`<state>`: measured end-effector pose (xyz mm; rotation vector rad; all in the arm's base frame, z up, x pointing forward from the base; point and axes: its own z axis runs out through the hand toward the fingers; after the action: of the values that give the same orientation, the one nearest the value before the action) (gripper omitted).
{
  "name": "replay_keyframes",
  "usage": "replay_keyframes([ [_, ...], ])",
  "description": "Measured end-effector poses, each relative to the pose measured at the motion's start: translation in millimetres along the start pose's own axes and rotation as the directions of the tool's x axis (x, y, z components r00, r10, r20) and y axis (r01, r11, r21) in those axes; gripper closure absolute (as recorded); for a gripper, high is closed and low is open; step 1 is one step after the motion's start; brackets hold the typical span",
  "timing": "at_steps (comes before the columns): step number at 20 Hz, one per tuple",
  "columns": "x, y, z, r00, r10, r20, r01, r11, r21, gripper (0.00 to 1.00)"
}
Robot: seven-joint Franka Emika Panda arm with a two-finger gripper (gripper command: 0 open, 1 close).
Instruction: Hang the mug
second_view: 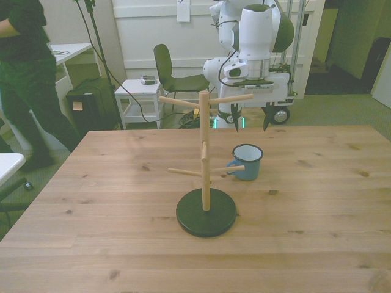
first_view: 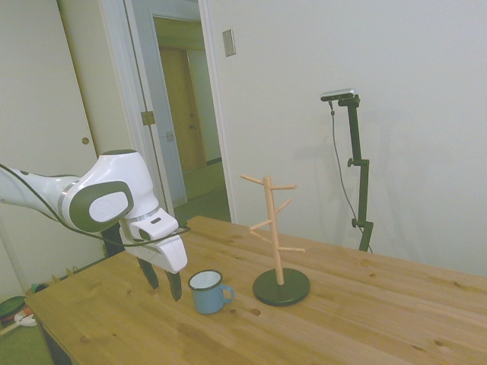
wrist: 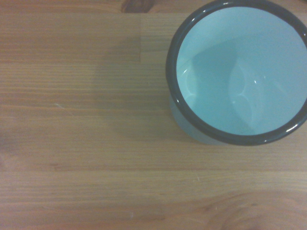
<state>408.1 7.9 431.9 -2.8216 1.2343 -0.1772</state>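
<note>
The handle sticks out from the side of the blue mug, so I expect the mug to lean sideways and dangle when I hang it on a peg.
The small blue mug stands upright on the wooden table, its handle toward the peg stand. The front view has the mug just to the right of the stand, partly behind one low peg. My gripper hangs open beside the mug, on the side away from the stand, its fingertips at about rim height. In the front view the gripper is behind and above the mug, holding nothing. The wrist view looks down into the mug, with its white inside and dark rim.
The stand has a round black base and several pegs pointing out at different heights. A person stands off the table at the front view's left. A chair and a small white side table are behind the table.
</note>
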Motion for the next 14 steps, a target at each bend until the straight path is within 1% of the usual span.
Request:
replay_keyframes([
  [4,1,-3,-1,1.000,-0.014,-0.003,0.014,1.000,-0.001,0.00],
  [8,0,-17,-7,0.999,-0.038,-0.016,0.038,0.999,0.003,0.00],
  [14,12,-34,-1,0.998,-0.063,-0.020,0.063,0.998,-0.018,0.00],
])
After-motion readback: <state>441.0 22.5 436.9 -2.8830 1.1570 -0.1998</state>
